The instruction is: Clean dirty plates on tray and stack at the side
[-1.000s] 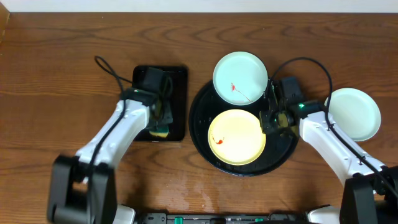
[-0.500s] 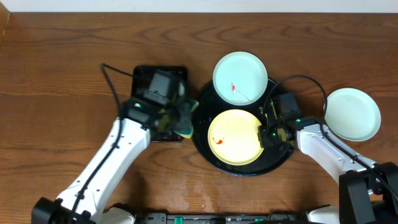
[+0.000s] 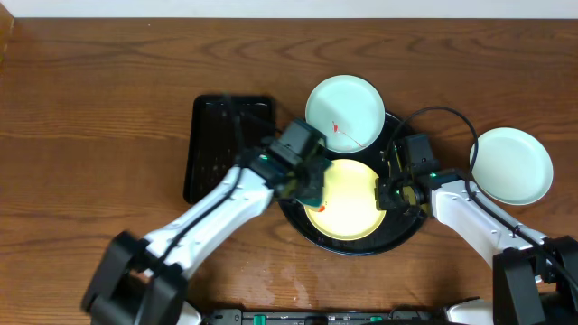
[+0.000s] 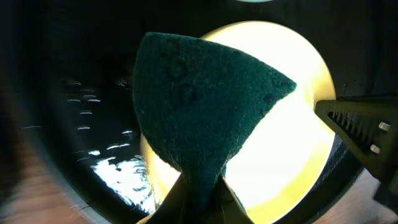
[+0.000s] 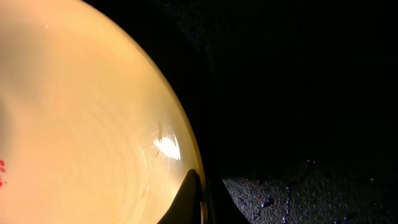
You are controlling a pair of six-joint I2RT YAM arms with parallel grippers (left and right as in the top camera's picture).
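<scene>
My left gripper should scrub back across the plate's top side [image 3: 341, 188] before stacking it, because a red smear is on the yellow plate beside the dark green sponge.
The pale yellow plate [image 3: 352, 212] lies in the round black tray [image 3: 414, 224] with a red smear at its left. My left gripper [image 3: 310, 188] is shut on a dark green sponge [image 4: 205, 106] and holds it over the plate's left part [image 4: 292, 155]. My right gripper [image 3: 385, 192] is shut on the yellow plate's right rim [image 5: 180, 124], one finger inside it [image 5: 198, 194]. A mint-blue plate [image 3: 348, 113] with red smears rests on the tray's far edge. A second mint-blue plate [image 3: 512, 165] lies on the table to the right.
A smaller rectangular black tray [image 3: 217, 144] lies left of the round tray. The left arm crosses the table from the front left. The right arm's cable loops above the round tray. The right gripper's finger also shows in the left wrist view [image 4: 364, 134].
My left gripper has swung right from the rectangular tray, carrying the sponge, to over the yellow plate. My right gripper has stayed at the plate's right rim.
</scene>
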